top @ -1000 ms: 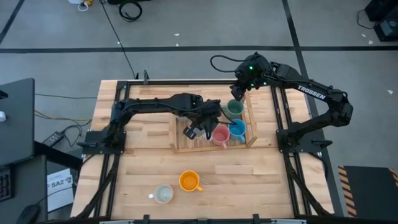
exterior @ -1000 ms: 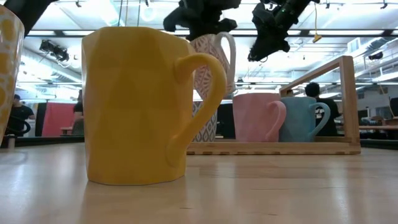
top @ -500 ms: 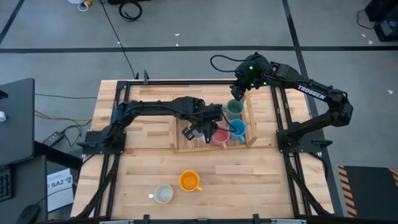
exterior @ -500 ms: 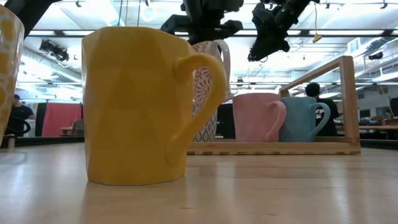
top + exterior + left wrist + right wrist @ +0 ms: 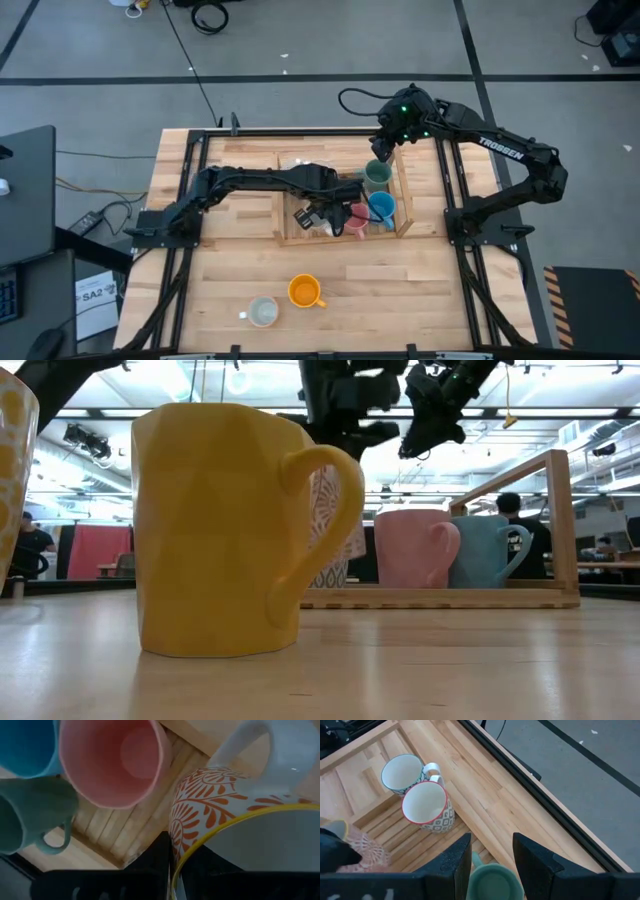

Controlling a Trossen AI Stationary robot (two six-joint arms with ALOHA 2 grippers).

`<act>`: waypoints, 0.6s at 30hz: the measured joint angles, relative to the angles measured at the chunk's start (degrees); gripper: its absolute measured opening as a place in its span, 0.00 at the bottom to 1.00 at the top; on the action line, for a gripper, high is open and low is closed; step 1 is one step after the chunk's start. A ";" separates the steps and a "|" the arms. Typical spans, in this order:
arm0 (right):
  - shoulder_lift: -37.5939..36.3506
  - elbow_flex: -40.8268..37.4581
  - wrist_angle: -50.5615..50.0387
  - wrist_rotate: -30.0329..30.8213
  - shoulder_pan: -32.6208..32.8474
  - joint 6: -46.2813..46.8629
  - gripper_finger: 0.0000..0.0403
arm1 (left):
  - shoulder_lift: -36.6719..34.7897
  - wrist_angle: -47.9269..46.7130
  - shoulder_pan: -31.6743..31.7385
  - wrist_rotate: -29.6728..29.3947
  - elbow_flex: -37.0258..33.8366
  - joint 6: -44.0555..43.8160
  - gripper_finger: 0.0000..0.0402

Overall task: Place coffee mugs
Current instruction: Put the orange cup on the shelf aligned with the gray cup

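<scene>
The patterned mug (image 5: 207,810) is hanging clear of the pink mug over open slats (image 5: 147,822), so the robot's left gripper should go on lowering it until the patterned mug's base rests there.
My left gripper (image 5: 322,212) is above the slatted wooden tray (image 5: 340,240), shut on a white mug with an orange leaf pattern and yellow rim (image 5: 225,805). This mug hangs beside the pink mug (image 5: 355,218) and higher than it, with the blue mug (image 5: 382,208) and the dark green mug (image 5: 377,175) farther right. My right gripper (image 5: 492,855) hangs open above the green mug (image 5: 492,885), clear of it. An orange mug (image 5: 303,291) and a whitish mug (image 5: 262,312) stand on the table near its front edge. My left gripper pinches the patterned mug's wall at the rim (image 5: 173,870), one finger inside the mug and one (image 5: 160,857) outside, on the side away from the handle (image 5: 270,745). The fingers come steeply from above. The mug's base (image 5: 332,575) does not rest on the tray floor.
Two more patterned mugs (image 5: 402,772) (image 5: 425,805) stand side by side at the tray's far left part. The tray's raised wooden frame (image 5: 560,520) surrounds the mugs. Bare tabletop lies left of the tray and between it and the two front mugs.
My left gripper has lowered the patterned mug toward the tray and shifted a little toward the pink mug. Its wrist has rolled, so the mug has turned about and its handle no longer shows in the low view.
</scene>
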 joint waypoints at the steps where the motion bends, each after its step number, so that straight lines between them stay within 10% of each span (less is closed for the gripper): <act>1: 0.00 0.00 0.15 -0.03 0.04 0.00 0.37 | 0.34 0.07 -0.09 -0.01 0.00 0.14 0.09; 18: 0.20 0.00 0.29 -0.66 0.07 0.00 0.37 | 5.90 2.18 -0.17 -2.42 0.15 3.34 0.09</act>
